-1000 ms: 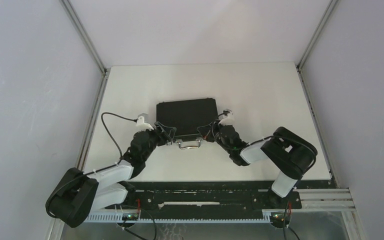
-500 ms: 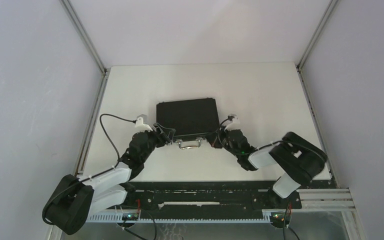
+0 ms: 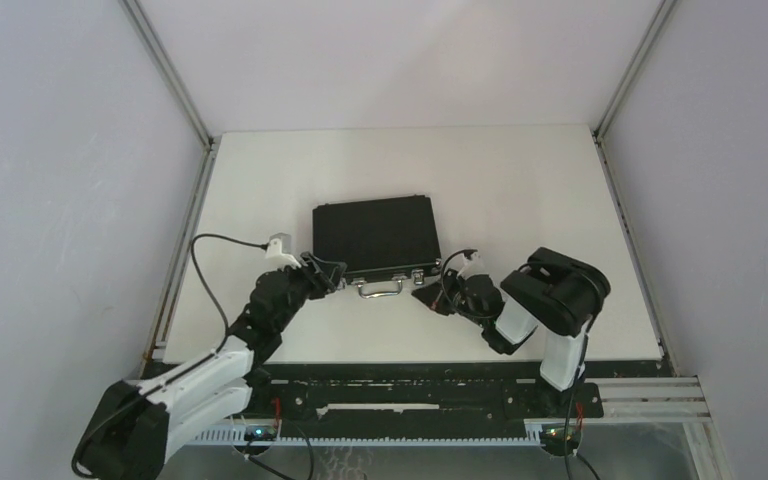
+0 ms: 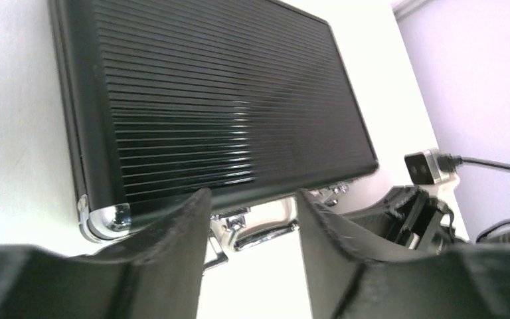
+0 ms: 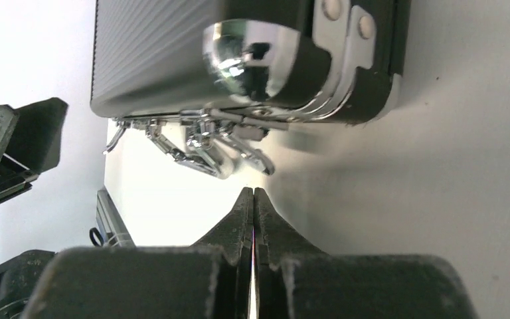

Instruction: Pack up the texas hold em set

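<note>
The latch (image 4: 217,254) sticks out under the open fingers of my left gripper. My left gripper should move back, close, and then come at the latch low from the case's front.
The texas hold em set shows as a shut black ribbed briefcase (image 3: 375,236) lying flat mid-table, its metal handle (image 3: 380,288) toward the arms. My left gripper (image 3: 324,273) is open at the case's front left corner. In the left wrist view the fingers (image 4: 172,242) straddle the left latch (image 4: 229,222) and the handle end, with the lid (image 4: 219,100) and a silver corner (image 4: 106,216) just beyond. My right gripper (image 3: 428,297) is shut and holds nothing. It sits a little in front of the case's front right corner (image 5: 252,50), its tips (image 5: 253,194) just short of the handle (image 5: 206,149).
White tabletop (image 3: 520,190) spreads around the case, with grey walls on both sides. The black rail with the arm bases (image 3: 410,385) runs along the near edge. The right arm's wrist camera (image 4: 428,166) shows in the left wrist view.
The right gripper has drawn back from the case's front right corner toward the near edge, and its arm has folded in. The left jaws have narrowed a little while staying at the left latch.
</note>
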